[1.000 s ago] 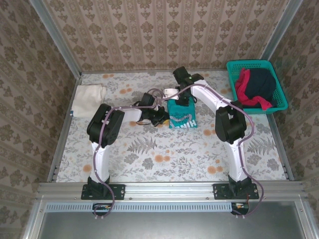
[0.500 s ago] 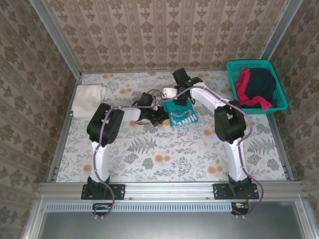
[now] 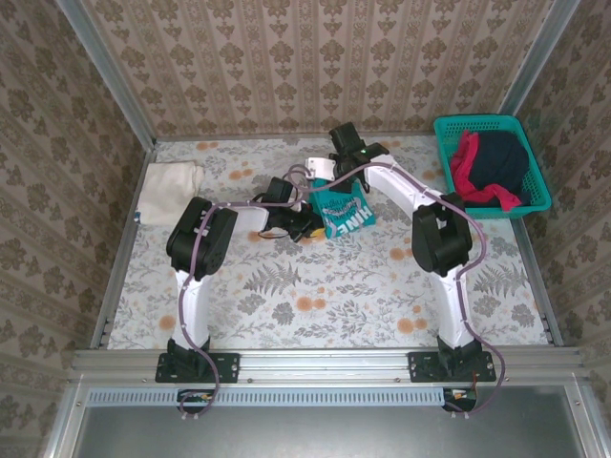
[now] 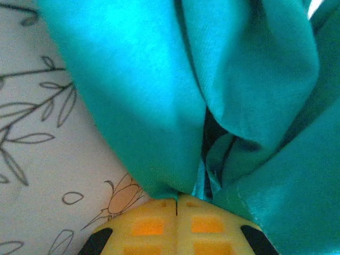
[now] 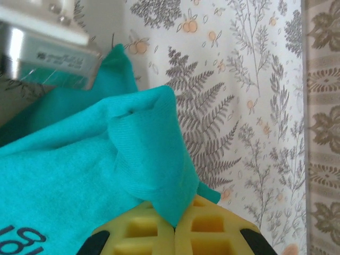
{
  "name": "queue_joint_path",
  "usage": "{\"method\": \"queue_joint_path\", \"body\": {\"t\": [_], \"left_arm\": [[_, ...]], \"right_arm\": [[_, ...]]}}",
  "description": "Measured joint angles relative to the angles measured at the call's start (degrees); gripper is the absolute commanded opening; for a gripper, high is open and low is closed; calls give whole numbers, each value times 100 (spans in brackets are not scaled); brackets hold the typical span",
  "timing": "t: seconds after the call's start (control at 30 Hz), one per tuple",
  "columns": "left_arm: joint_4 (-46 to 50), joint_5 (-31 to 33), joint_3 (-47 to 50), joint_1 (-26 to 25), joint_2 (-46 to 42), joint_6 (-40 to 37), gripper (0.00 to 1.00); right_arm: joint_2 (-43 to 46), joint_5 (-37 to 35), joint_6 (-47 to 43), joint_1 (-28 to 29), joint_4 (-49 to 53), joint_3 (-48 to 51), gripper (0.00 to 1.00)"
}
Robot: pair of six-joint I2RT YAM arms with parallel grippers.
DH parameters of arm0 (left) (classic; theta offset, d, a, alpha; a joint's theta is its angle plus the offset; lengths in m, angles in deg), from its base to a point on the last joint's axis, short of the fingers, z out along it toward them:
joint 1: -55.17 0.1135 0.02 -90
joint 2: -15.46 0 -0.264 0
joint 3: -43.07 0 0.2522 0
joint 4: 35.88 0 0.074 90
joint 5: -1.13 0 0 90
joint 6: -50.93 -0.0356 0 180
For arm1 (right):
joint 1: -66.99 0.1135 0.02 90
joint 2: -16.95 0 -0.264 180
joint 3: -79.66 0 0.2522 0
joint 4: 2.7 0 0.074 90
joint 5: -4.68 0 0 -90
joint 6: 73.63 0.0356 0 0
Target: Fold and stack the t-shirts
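The teal t-shirt lies at a slant with its folds bunched up at the left gripper's tips (image 4: 204,172), so the robot should open that gripper, square up the t-shirt and straighten its side edge (image 4: 106,125).
A teal t-shirt (image 3: 346,212) with white chest print hangs bunched between both grippers above the middle of the table. My left gripper (image 3: 311,223) is shut on its left edge; in the left wrist view the yellow fingertips (image 4: 176,204) meet with teal cloth (image 4: 159,95) pinched between them. My right gripper (image 3: 336,189) is shut on the shirt's far edge, a fold of teal t-shirt (image 5: 154,149) caught in the closed tips (image 5: 174,231). A cream-white t-shirt (image 3: 170,189) lies folded at the far left. Red (image 3: 465,164) and dark navy (image 3: 501,162) t-shirts lie in the basket.
The teal plastic mesh basket (image 3: 449,128) stands at the far right corner of the table. Patterned walls close in the table on three sides. The floral tabletop (image 3: 325,296) in front of the arms is bare.
The teal t-shirt has been drawn a little toward the far side and turned, its print now slanted. The right gripper has shifted slightly left and back. Both grippers stay shut.
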Motion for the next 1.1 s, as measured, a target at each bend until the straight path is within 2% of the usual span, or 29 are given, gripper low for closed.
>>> {"method": "queue_joint_path", "body": {"t": [0.1, 0.17, 0.3, 0.37, 0.4, 0.47, 0.5, 0.53, 0.6, 0.7, 0.8, 1.0, 1.1], "left_arm": [[-109, -59, 52, 24, 0, 2, 0], [-160, -92, 74, 33, 0, 4, 0], [-192, -103, 92, 37, 0, 15, 0], [-232, -105, 116, 37, -2, 15, 0], [-249, -107, 122, 37, -2, 13, 0], [-258, -107, 131, 37, -4, 13, 0], [-275, -105, 140, 37, -7, 13, 0], [-297, -105, 155, 37, -9, 15, 0], [-334, -96, 177, 37, -17, 13, 0], [-404, -76, 229, 37, -44, 15, 0], [-439, -4, 299, 37, -96, 15, 5], [-337, 339, 592, 87, -505, 48, 33], [-125, 612, 754, 157, -809, 42, 46]], "right_arm": [[-210, 111, 20, 7, -83, -136, 1], [-365, 278, 37, 7, -85, -223, 8], [-529, 717, 98, 0, -22, -280, 15], [-549, 929, 151, 0, 59, -291, 23], [-546, 1003, 188, 0, 81, -291, 28], [-546, 1169, 280, -9, 66, -289, 62], [-533, 1224, 321, -22, 17, -251, 73], [-487, 1274, 369, -44, -87, -144, 81], [-343, 1357, 492, -68, -317, 155, 90], [28, 1438, 767, -166, -778, 726, 94], [535, 1469, 1106, -310, -1366, 1362, 97], [1541, 1440, 2382, -555, -2889, 2715, 96], [1644, 1062, 3447, -599, -3233, 2903, 87]]}}
